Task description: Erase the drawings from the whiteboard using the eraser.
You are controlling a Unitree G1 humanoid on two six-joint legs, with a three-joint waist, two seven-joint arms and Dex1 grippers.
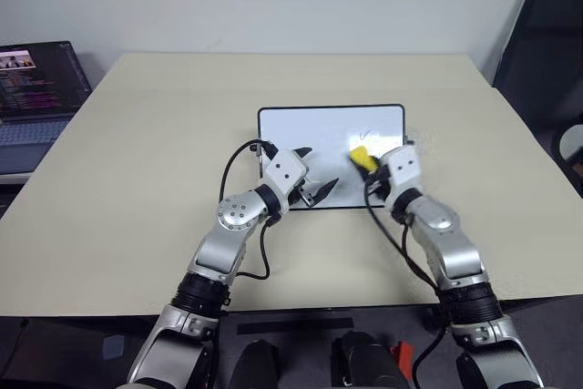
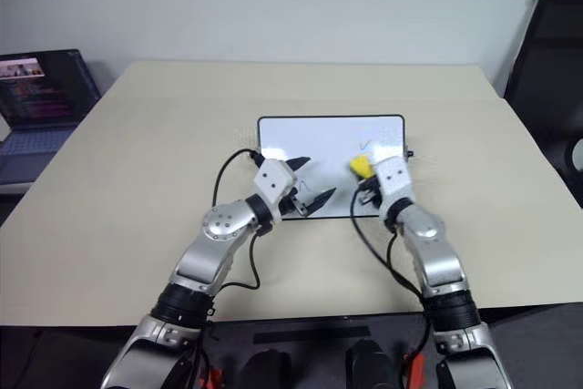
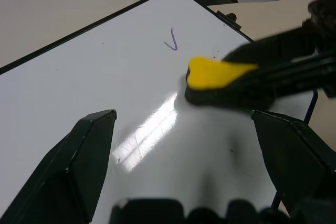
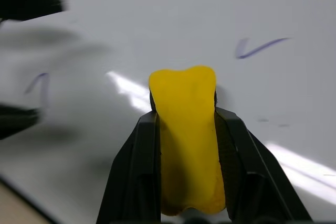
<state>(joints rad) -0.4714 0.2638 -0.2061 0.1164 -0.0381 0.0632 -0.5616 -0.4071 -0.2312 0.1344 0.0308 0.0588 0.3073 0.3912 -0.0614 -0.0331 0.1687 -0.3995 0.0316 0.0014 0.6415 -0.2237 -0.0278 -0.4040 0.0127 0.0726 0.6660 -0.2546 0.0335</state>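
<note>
The tick sits beyond the eraser's tip and my left gripper crowds the short stroke (image 2: 305, 187). I should first sweep my right gripper outward over the tick (image 2: 365, 144).
The whiteboard (image 1: 301, 129) lies flat in the middle of the table, black-framed. A tick-like drawing (image 4: 257, 49) sits on its right part, and a second short stroke (image 4: 38, 83) lies nearer the left gripper. The yellow eraser (image 4: 186, 129), black underneath, rests on the board just short of the tick, with my right gripper (image 1: 367, 163) shut on it. Over the board's near edge my left gripper (image 1: 311, 175) stands open, nothing between its fingers (image 3: 79, 156).
An open laptop (image 1: 36, 88) stands past the table's far left corner. A dark chair (image 1: 547, 52) is at the right. Bare beige table (image 1: 137, 179) surrounds the board on all sides.
</note>
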